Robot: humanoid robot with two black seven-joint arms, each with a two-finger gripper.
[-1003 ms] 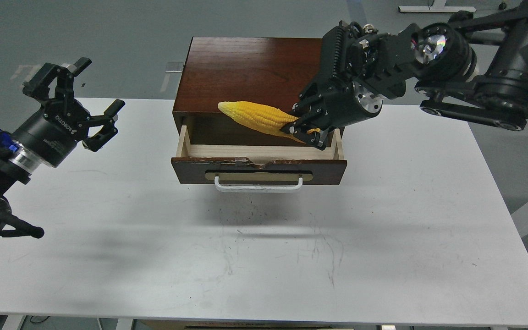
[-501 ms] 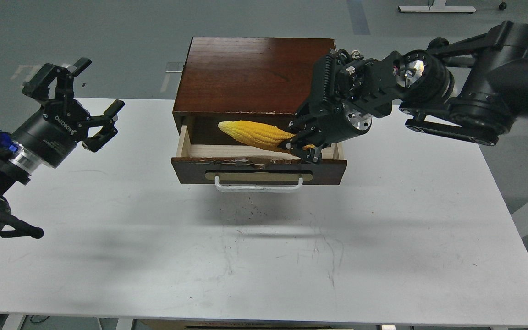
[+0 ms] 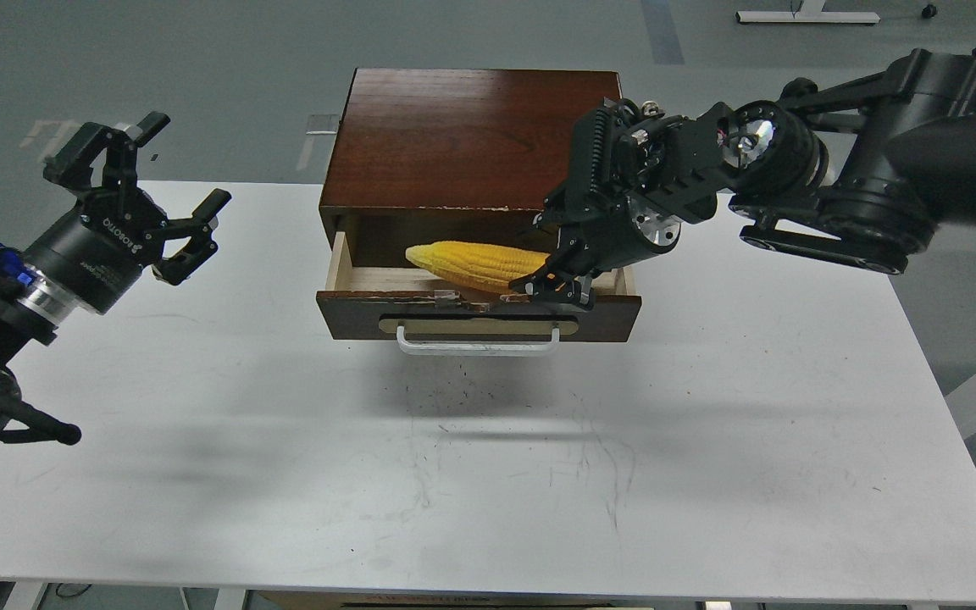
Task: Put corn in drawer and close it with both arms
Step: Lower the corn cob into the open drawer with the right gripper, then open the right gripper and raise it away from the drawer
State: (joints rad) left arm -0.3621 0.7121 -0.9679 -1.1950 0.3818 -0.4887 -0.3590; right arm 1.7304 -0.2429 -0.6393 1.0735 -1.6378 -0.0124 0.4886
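Note:
The yellow corn (image 3: pixel 472 264) sits lower than the cabinet's top edge. When I push the front of the drawer (image 3: pixel 479 317), it will slide all the way shut with the corn inside.
The yellow corn (image 3: pixel 475 263) lies almost level inside the open drawer (image 3: pixel 479 315), its tapered end pointing left. The drawer is pulled out of the dark reddish-brown cabinet (image 3: pixel 467 135), and its white bar handle (image 3: pixel 478 342) faces me. My right gripper (image 3: pixel 557 284) is open at the corn's thick right end, its fingertips down at the drawer's chipped front edge. My left gripper (image 3: pixel 162 182) is open and empty, held above the table's left side, well apart from the drawer.
The cabinet stands at the back middle of the white table (image 3: pixel 488 457). My right arm (image 3: pixel 835 186) reaches in over the table's back right. The table's front bears only scuff marks.
My right gripper has moved down and slightly left with the corn, from above the cabinet's front edge into the drawer opening. The left arm has barely moved.

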